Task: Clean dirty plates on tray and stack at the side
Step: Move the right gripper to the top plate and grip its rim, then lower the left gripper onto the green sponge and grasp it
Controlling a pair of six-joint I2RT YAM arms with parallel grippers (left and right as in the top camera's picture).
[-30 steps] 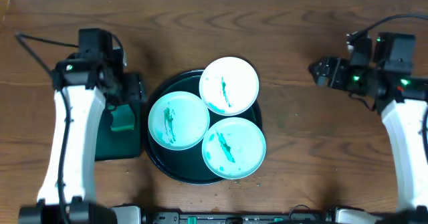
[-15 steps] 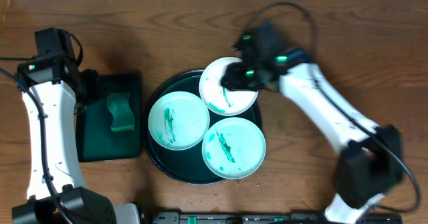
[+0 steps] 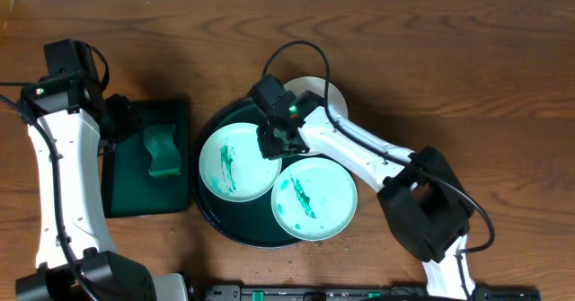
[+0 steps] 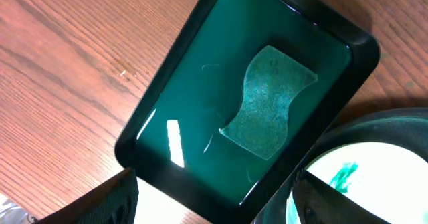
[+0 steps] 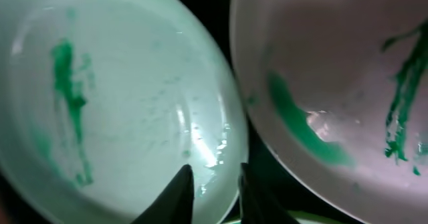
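Note:
The green sponge [image 4: 270, 102] bends inward at a narrow waist [image 4: 267, 107], so the green sponge will squeeze thin there and spread out at its ends when I pick it up.
Three white-to-mint plates smeared with green lie on the round dark tray [image 3: 211, 207]. The left plate [image 3: 235, 162] and the front plate [image 3: 314, 198] show whole. My right arm partly covers the back plate [image 3: 314, 92]. My right gripper [image 3: 272, 145] is at the left plate's right edge. In the right wrist view its fingers [image 5: 182, 192] straddle that plate's [image 5: 120, 97] rim, one inside and one outside, closed onto it. A neighbouring plate [image 5: 334, 83] lies just to the right. My left gripper [image 4: 214, 184] hangs open over the rectangular tray, holding nothing.
A rectangular dark green tray [image 3: 144, 193] left of the round tray holds a green sponge [image 3: 163, 153], seen from above in the left wrist view as sponge [image 4: 267, 103]. Bare wooden tabletop [image 3: 467, 85] stretches to the right.
My right arm has swung in from the table's right side, past the back plate, to the left plate's rim, and its jaws have narrowed. The left arm moved outward a second ago, then held still.

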